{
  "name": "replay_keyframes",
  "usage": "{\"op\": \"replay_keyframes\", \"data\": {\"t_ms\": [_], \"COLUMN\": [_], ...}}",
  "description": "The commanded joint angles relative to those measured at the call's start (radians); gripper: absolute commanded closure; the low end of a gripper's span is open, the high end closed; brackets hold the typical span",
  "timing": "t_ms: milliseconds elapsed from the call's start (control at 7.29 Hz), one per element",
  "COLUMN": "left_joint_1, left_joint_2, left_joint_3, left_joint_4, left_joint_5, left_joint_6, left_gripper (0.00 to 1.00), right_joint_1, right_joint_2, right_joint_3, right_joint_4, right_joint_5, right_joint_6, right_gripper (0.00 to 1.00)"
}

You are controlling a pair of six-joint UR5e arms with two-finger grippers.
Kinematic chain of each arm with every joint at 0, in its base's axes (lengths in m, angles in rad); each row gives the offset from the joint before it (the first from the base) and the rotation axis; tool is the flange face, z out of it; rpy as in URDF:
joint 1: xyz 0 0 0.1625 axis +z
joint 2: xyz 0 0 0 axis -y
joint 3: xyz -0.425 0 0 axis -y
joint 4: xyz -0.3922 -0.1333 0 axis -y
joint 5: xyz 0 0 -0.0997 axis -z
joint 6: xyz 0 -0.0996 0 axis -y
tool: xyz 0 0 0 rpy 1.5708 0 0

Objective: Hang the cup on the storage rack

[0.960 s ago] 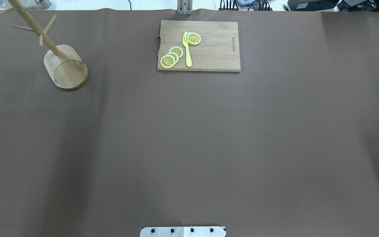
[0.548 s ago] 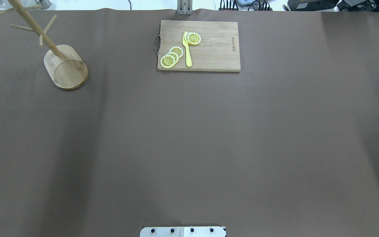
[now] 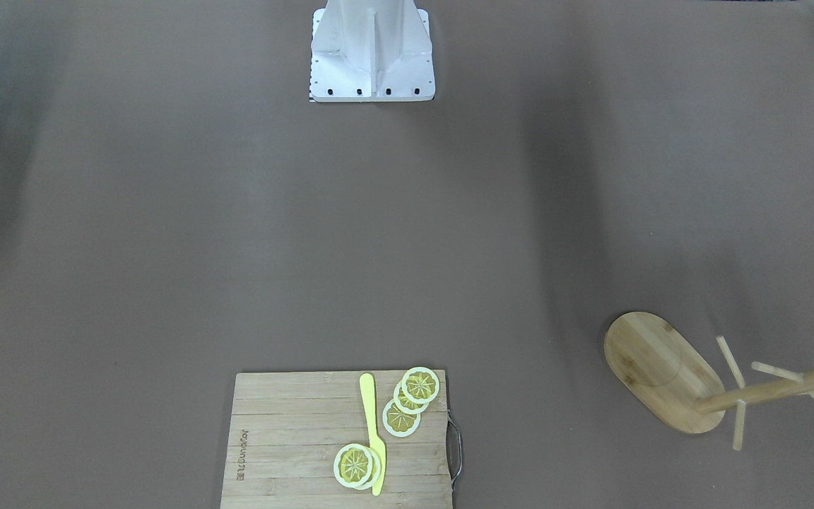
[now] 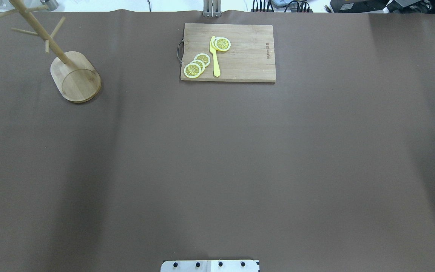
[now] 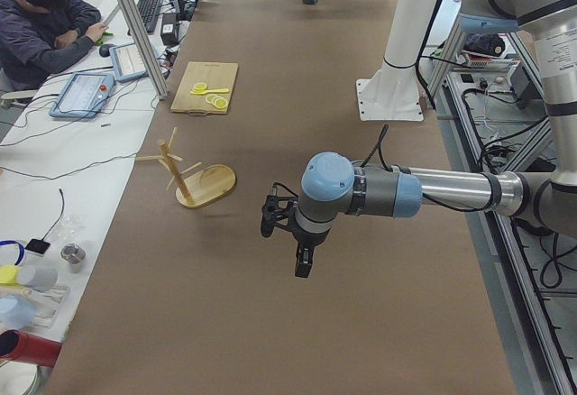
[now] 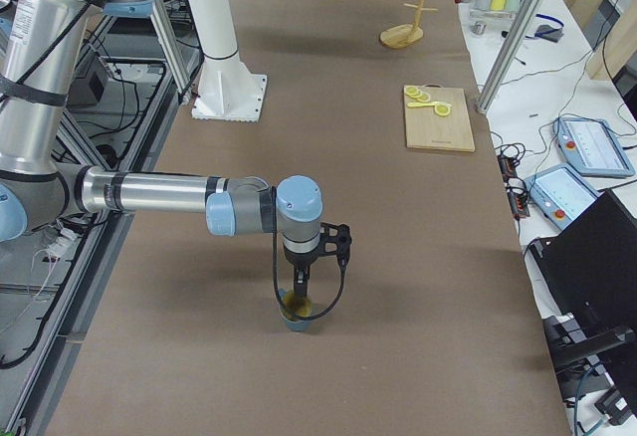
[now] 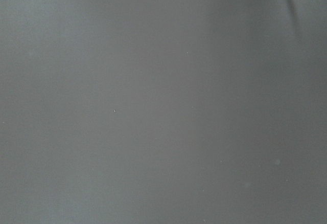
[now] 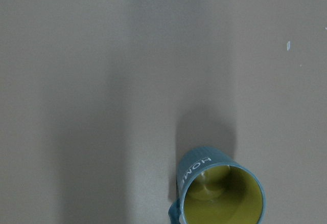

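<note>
The cup's handle side (image 8: pixel 175 211) is below my hovering right gripper, so next the gripper moves across and grips the cup's rim (image 8: pixel 262 193) opposite the handle to keep the handle free for hanging.
The slate-blue cup (image 8: pixel 219 191) with a mustard-yellow inside and white "HOME" lettering stands upright on the brown table, low in the right wrist view. In the exterior right view it (image 6: pixel 297 317) sits right under my right gripper (image 6: pixel 301 295); I cannot tell whether that gripper is open or shut. The bamboo storage rack (image 4: pixel 76 77) stands at the table's far left in the top view, but at the lower right in the front view (image 3: pixel 661 371). My left gripper (image 5: pixel 304 267) hangs over bare table near the rack (image 5: pixel 203 183); I cannot tell its state. The left wrist view shows only table.
A wooden cutting board (image 4: pixel 240 56) with lemon slices and a yellow knife (image 4: pixel 215 60) lies at the far middle of the table. The robot's white base (image 3: pixel 372 56) stands at the near edge. A person (image 5: pixel 41 25) sits beyond the table's far side.
</note>
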Motion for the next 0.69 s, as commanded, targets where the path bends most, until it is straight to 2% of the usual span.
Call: {"op": "replay_keyframes", "data": {"t_ms": [0, 137, 274, 411, 548], "left_joint_1": [-0.03, -0.047, -0.068, -0.07, -0.068], "left_joint_2": [-0.008, -0.011, -0.005, -0.009, -0.043], "left_joint_3": [-0.029, -0.04, -0.038, 0.028, 0.123], "left_joint_4": [-0.007, -0.048, -0.191, -0.388, -0.471], "left_joint_5": [-0.012, -0.012, -0.012, -0.007, -0.013], "left_joint_6": [-0.002, -0.002, -0.003, -0.015, -0.015], "left_gripper": [0.01, 0.01, 0.01, 0.01, 0.01], "right_joint_1": [-0.001, -0.001, 0.001, 0.001, 0.001], "right_joint_2": [0.001, 0.017, 0.016, 0.022, 0.014], "right_joint_3": [0.044, 0.078, 0.113, 0.1, 0.103], "right_joint_4": [0.0, 0.003, 0.003, 0.002, 0.02], "right_joint_5": [0.002, 0.015, 0.038, 0.037, 0.054], "right_joint_6": [0.002, 0.01, 0.013, 0.015, 0.009], "right_gripper": [0.0, 0.0, 0.0, 0.0, 0.0]}}
